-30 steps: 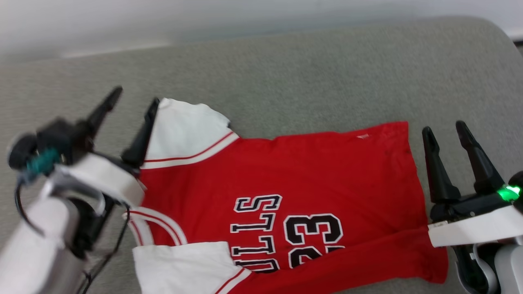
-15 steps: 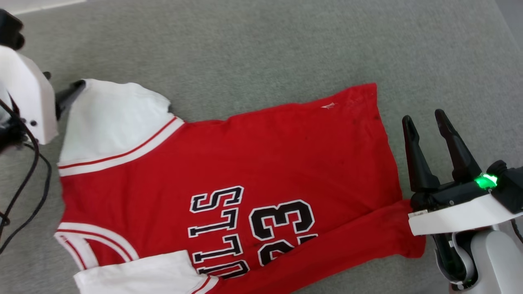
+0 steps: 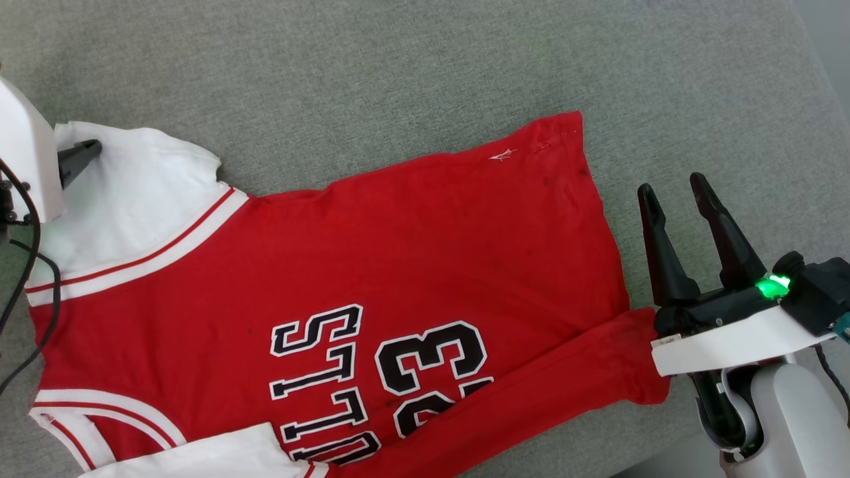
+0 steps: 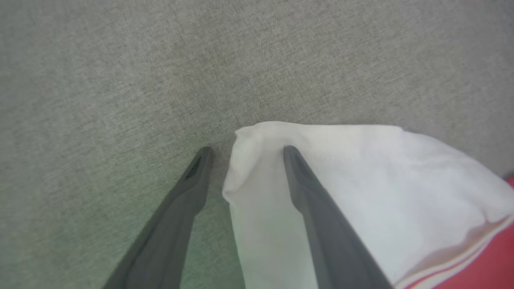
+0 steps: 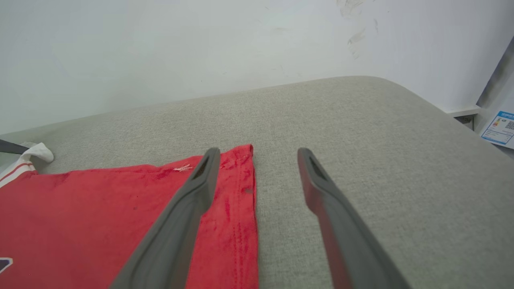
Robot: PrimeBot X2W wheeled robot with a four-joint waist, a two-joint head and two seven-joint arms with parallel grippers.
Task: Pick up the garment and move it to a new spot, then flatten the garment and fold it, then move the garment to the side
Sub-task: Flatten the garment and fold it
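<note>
The garment's near fold [image 3: 522,390] lies flat on part of the print, so the garment's far edge [image 3: 406,166] should hide most of the rest once I fold it across.
The garment [image 3: 398,252], red with a black "BULLS 23" print, lies spread on the grey cushion [image 3: 398,60], neck to the left and hem to the right. Its near edge is folded over onto the print. My left gripper [image 4: 247,150] is open at the corner of the far white sleeve [image 4: 361,168]: one finger rests on the sleeve, the other on the cushion just past the sleeve's edge. In the head view one of its fingers [image 3: 76,158] shows on that sleeve [image 3: 133,192]. My right gripper [image 3: 674,187] stands open and empty just right of the hem [image 5: 241,192], above the cushion.
A pale wall [image 5: 160,48] rises behind the cushion. The cushion's rounded right edge [image 5: 453,116] drops off toward a labelled white object [image 5: 500,128]. A black cable [image 3: 26,299] hangs from my left wrist beside the collar. Bare cushion stretches beyond the garment.
The head camera has tilted down, so the whole picture shifted. My left gripper has come down from above the cushion to the far sleeve's corner. The right gripper has also come lower, still by the hem.
</note>
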